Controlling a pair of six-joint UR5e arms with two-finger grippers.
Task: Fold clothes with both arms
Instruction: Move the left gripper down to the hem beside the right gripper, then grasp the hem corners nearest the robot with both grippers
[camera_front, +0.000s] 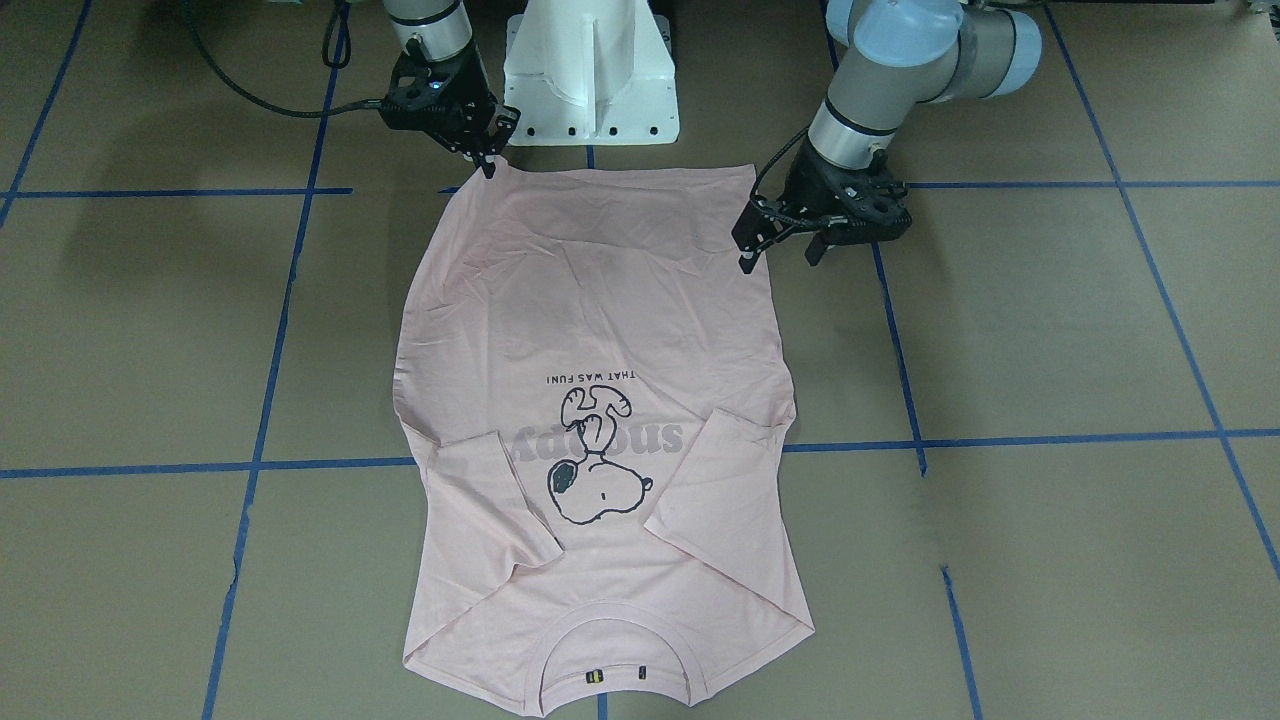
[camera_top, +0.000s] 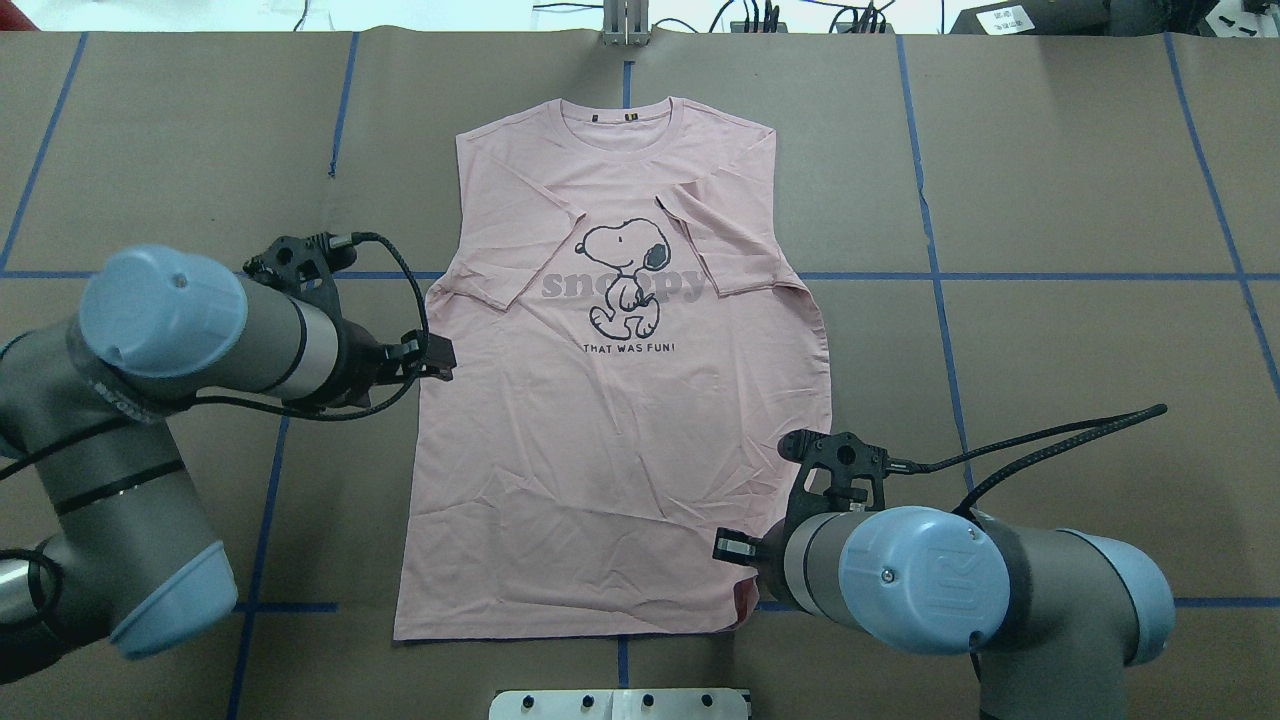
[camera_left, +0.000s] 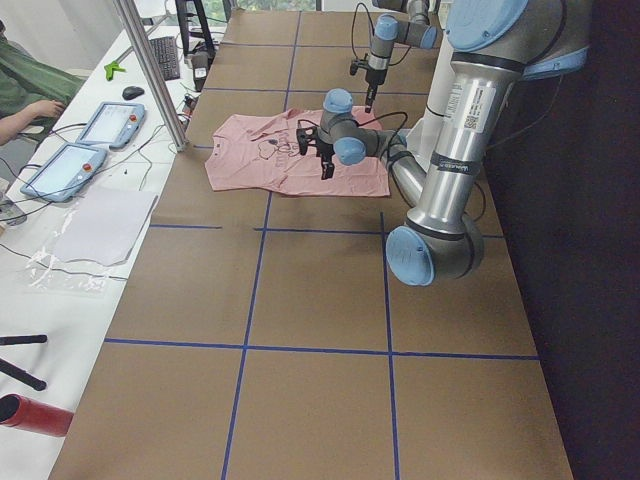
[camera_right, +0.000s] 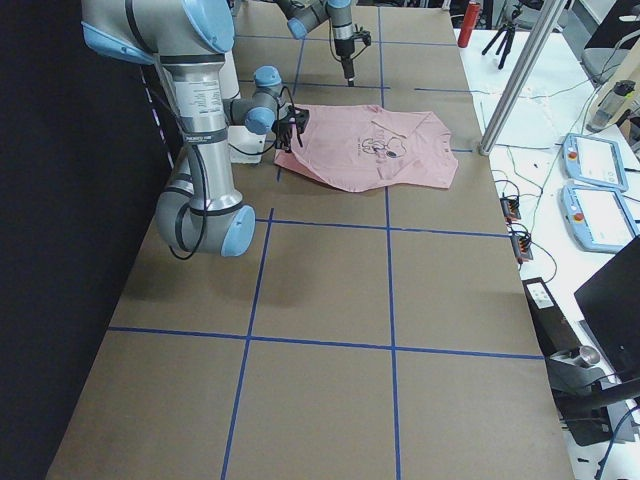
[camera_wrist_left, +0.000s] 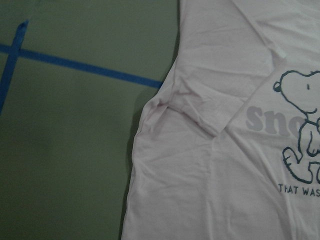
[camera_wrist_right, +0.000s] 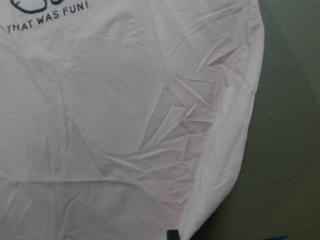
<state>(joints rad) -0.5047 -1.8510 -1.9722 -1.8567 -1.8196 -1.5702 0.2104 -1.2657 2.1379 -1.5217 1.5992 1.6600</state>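
The free hem corner lies flat and my right gripper holds another, so my left gripper should keep heading for the free one until it grips it.
The pale pink T-shirt (camera_front: 600, 300) lies flat on the brown table, print side up, both sleeves folded in over the chest, its collar on the side away from the robot. It also shows in the overhead view (camera_top: 620, 450). My left gripper (camera_front: 779, 258) is open and empty, well above the table, over the shirt's side edge (camera_top: 432, 357). My right gripper (camera_front: 489, 163) is shut on the shirt's hem corner, which is lifted and curled (camera_top: 738, 598). The right wrist view shows the wrinkled fabric (camera_wrist_right: 100, 100) rising toward the camera.
The white pedestal base (camera_front: 590, 70) stands just behind the hem. Blue tape lines (camera_front: 330, 465) cross the table. Tablets (camera_left: 110, 122) and a metal pole (camera_left: 150, 70) are on the operators' side, beyond the collar.
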